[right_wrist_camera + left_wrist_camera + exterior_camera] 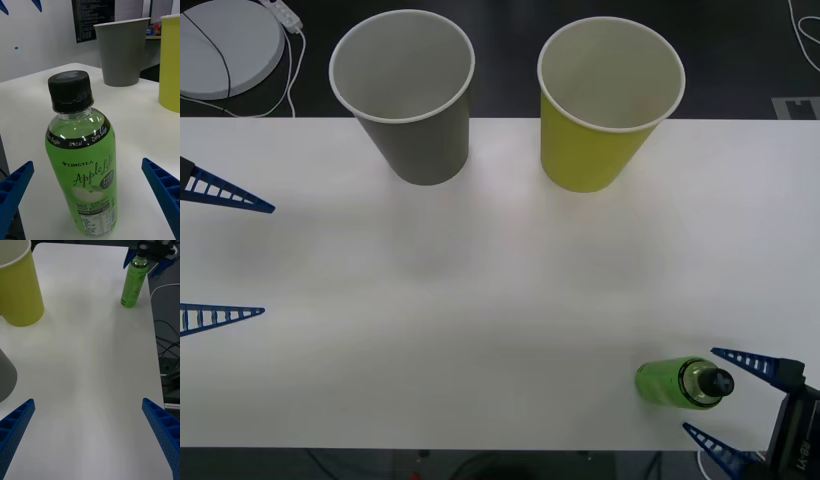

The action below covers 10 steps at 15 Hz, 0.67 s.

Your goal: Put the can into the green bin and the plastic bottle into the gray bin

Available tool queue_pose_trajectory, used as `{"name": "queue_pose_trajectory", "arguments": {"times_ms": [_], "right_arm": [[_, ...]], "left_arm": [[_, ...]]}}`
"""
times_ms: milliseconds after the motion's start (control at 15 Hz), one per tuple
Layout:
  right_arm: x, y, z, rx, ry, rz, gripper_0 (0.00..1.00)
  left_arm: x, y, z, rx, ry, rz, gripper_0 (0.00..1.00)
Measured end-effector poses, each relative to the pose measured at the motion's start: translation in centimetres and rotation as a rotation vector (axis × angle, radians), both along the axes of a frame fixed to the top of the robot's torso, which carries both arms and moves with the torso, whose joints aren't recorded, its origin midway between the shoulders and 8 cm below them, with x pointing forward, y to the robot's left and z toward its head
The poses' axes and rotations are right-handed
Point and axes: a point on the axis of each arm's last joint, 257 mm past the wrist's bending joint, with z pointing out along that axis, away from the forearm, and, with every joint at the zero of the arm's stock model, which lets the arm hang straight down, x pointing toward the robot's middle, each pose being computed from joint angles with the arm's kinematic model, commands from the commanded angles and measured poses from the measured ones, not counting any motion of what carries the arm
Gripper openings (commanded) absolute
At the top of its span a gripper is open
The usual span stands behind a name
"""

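My gripper is to drop the plastic bottle [682, 383] into the gray bin's opening [402, 66], which is far wider than it, so the bottle will tip and lean inside.
The plastic bottle [677, 382] stands upright near the table's front right corner, wrapped in a bright green label under a black cap. My right gripper [698, 389] is open, one blue finger on each side of the bottle and neither touching it. In the right wrist view the bottle [84, 165] stands close between the open fingers [15, 187]. The gray bin [402, 95] and the yellow bin [610, 100] stand upright side by side at the far edge, both showing white insides. My left gripper [268, 260] hangs open at the left edge, holding nothing. The can is out of view.
The white table [480, 300] spreads bare between the bins and the bottle. A round white disc [225, 45] with a cable lies on the dark floor behind the table's left corner. In the left wrist view, cables [167, 337] lie on the floor past the table edge.
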Motion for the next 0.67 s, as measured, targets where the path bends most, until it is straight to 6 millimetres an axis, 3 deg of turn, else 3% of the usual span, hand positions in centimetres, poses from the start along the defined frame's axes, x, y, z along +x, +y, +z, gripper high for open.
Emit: {"name": "queue_pose_trajectory", "arguments": {"times_ms": [667], "right_arm": [[1.9,2.3,0.6,-0.007,-0.078,0.035,1.0]], "left_arm": [[0.0,0.0,0.0,0.0,0.0,0.0,1.0]]}}
